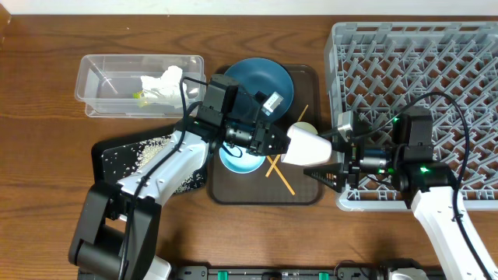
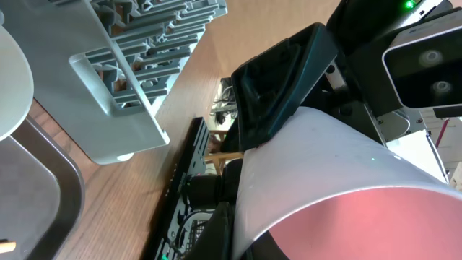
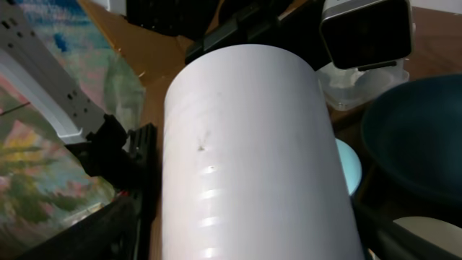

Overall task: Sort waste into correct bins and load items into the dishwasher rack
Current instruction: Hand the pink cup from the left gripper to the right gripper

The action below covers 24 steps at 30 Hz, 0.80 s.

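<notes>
The robot's left gripper is holding the pink cup's rim (image 1: 289,149) short of the dishwasher rack, so next the right gripper closes on the cup's other end (image 1: 322,151) before the left gripper lets go.
The pink cup (image 1: 307,146), white outside and pink inside, lies on its side in the air above the brown serving tray (image 1: 303,194). My left gripper (image 1: 283,145) is shut on its rim (image 2: 325,166). My right gripper (image 1: 327,162) is open, with its fingers around the cup's other end (image 3: 245,144) and a small gap showing on one side. The wide blue dish (image 1: 261,82), the pale-blue bowl (image 1: 240,161), the two chopsticks (image 1: 278,173) and the pale green cup (image 1: 303,127) sit on the serving tray. The dishwasher rack (image 1: 420,62) stands at the right.
The clear tub (image 1: 101,85) at the back left holds the white tissue (image 1: 163,82) and the yellow-green wrapper (image 1: 138,96). The black tray (image 1: 109,159) holds the rice grains (image 1: 152,148); my left arm crosses over it. The rack's front edge lies under my right arm.
</notes>
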### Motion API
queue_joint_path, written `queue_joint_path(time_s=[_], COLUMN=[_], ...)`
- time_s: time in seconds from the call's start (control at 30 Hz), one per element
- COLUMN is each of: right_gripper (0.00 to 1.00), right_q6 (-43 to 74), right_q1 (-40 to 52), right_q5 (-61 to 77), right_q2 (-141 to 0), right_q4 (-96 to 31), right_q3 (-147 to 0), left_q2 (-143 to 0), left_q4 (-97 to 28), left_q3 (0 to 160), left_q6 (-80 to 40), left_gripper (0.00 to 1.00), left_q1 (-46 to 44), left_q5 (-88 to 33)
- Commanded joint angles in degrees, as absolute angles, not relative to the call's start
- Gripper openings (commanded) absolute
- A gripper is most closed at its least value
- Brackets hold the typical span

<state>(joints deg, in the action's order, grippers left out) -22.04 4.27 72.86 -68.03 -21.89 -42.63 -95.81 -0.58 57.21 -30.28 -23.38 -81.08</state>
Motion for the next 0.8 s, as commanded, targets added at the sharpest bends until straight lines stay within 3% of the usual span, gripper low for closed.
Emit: queue_joint_path(time_s=[0.0,0.37,0.63,0.73,0.77], right_gripper=[0.8,0.65,0.61,0.61,0.6], right_q6=[-22.74,-20.56,-20.56,-19.88,-19.07], right_q1=[4.8,4.8,4.8,4.8,4.8], right_q5=[73.45,69.56,68.77,67.55,66.37], right_q2=[-68.27,-68.27,-68.27,-68.25,-68.25], right_q4=[-21.82,-21.85,-21.85,-21.85,-21.85], right_q3=[-43.81,-43.81,-43.81,-43.81,-43.81], left_q2=[-95.85,-95.85,-95.85,-95.85,-95.85], left_q4=[-0.36,-0.34,-0.34,-0.34,-0.34], left_q3=[58.26,58.26,58.26,58.26,58.26], left_q6=[-30.98,-30.98,-30.96,-30.94,-30.92], left_gripper=[0.06,0.06,0.07,0.17,0.25], left_q1=[-23.62,-23.59,-23.59,-23.59,-23.59], left_q5=[-82.11,-82.08,-82.04,-81.69,-81.36])
